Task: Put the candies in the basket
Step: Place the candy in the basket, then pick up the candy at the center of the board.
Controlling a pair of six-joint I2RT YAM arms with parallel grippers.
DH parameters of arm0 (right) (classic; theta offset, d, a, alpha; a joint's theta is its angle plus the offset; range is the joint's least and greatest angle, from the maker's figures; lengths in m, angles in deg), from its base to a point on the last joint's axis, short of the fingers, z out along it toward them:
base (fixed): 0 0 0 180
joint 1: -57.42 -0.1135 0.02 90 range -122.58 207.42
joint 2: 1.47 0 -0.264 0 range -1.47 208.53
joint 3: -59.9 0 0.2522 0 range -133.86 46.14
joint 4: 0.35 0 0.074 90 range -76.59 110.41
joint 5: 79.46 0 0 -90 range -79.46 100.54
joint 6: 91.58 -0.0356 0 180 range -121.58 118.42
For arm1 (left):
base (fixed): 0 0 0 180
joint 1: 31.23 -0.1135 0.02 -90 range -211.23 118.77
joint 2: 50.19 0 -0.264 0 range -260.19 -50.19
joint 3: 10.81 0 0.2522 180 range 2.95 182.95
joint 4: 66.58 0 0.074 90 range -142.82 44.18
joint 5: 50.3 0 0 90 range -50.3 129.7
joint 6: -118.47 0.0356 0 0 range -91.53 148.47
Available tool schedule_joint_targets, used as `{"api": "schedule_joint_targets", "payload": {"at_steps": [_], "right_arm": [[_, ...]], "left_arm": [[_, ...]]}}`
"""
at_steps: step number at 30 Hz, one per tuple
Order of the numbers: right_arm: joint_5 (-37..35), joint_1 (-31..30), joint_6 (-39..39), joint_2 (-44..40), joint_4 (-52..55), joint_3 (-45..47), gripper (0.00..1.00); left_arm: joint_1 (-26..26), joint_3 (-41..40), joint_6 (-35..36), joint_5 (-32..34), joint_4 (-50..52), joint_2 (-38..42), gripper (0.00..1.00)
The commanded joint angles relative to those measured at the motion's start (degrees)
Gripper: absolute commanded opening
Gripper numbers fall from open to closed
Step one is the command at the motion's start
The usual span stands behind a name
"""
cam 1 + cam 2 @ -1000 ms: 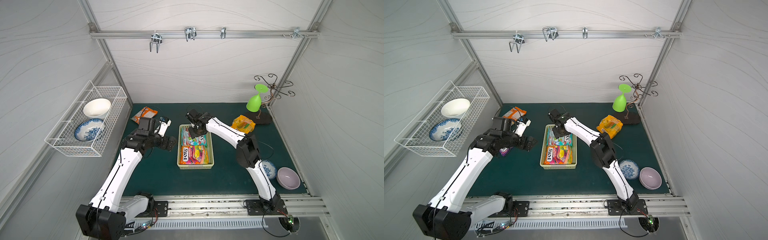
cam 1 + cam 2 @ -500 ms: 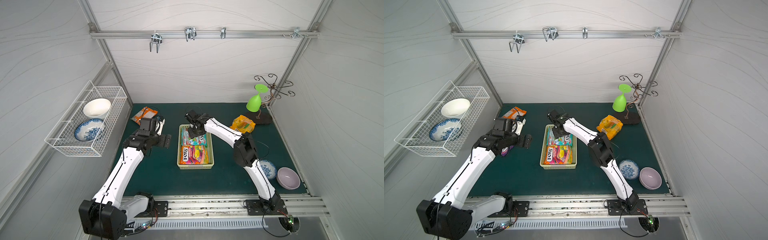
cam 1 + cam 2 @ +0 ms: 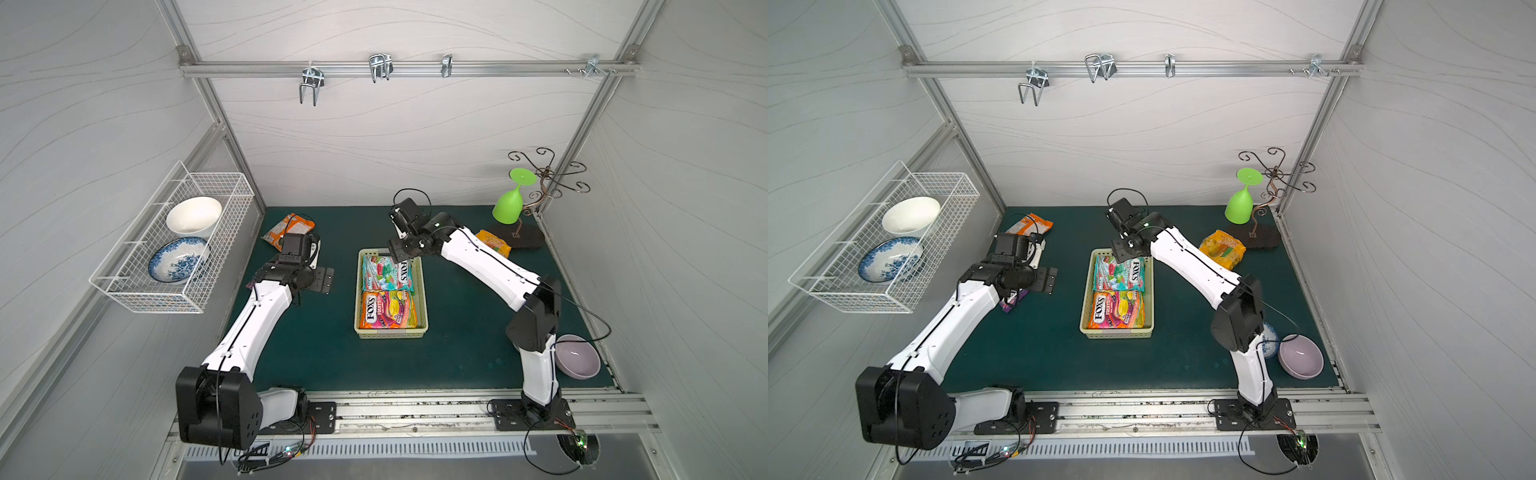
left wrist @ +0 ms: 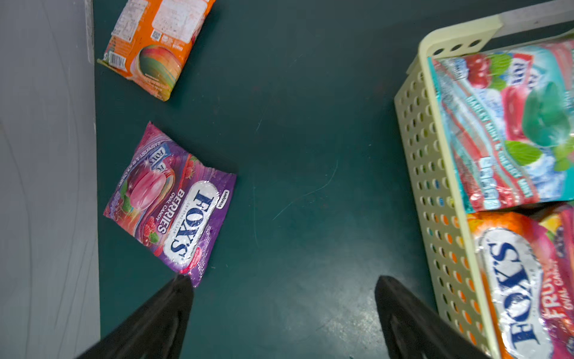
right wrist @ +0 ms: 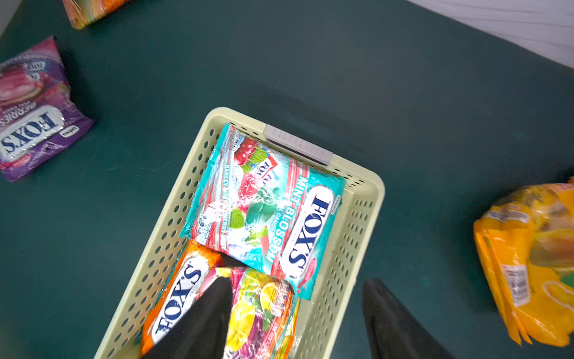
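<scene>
The purple bag is clear of the orange bag and its big FOX'S label is nearest, so my left gripper should keep going down to that label and close there.
The pale yellow basket sits mid-table and holds a teal FOX'S candy bag and an orange-pink FOX'S bag. My right gripper hangs open and empty over the basket's far end. One of its fingers is above the bags and the other is outside the basket wall. My left gripper is open over bare mat left of the basket. A purple FOX'S Berries bag lies by one fingertip, largely hidden under the arm in both top views. An orange bag lies back left, and a yellow bag back right.
A white wire basket with two bowls hangs on the left wall. A green goblet hangs on a metal stand at the back right. A lilac bowl and a blue-patterned bowl sit front right, by my right arm.
My right gripper's jaws have widened above the far end of the basket. My left gripper has drifted a little toward the left wall, staying open.
</scene>
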Motion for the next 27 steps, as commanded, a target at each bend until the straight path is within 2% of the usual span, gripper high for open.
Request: {"api": "schedule_joint_targets", "payload": {"at_steps": [1, 5, 13, 17, 21, 24, 27], "right_arm": [[-5.0, -0.1, 1.5, -5.1, 2.8, 3.6, 0.73], [-8.9, 0.4, 2.2, -11.5, 1.4, 10.1, 0.77], [-10.9, 3.6, 3.9, -23.3, -1.8, 23.4, 0.83], [-11.0, 6.4, 4.6, -29.6, -3.6, 30.4, 0.87], [-9.0, 10.1, 5.6, -37.0, -8.2, 38.7, 0.95], [-7.7, 12.5, 6.5, -40.6, -10.0, 42.4, 0.99], [-7.6, 13.9, 7.7, -43.9, -12.8, 46.9, 0.99]], "left_arm": [[-2.3, 0.4, 1.2, 2.3, -2.0, -0.8, 0.95], [-4.0, -0.2, 1.7, 3.4, -2.8, -3.0, 0.94], [-7.0, 0.5, 2.9, 5.6, -2.5, -8.7, 0.94], [-7.9, 1.2, 3.1, 7.3, -2.4, -11.0, 0.94], [-8.0, 3.5, 3.1, 7.6, -1.0, -15.3, 0.93], [-8.1, 6.3, 3.1, 10.7, 0.6, -19.0, 0.9], [-8.0, 8.0, 3.2, 11.4, 1.3, -22.2, 0.87]]}}
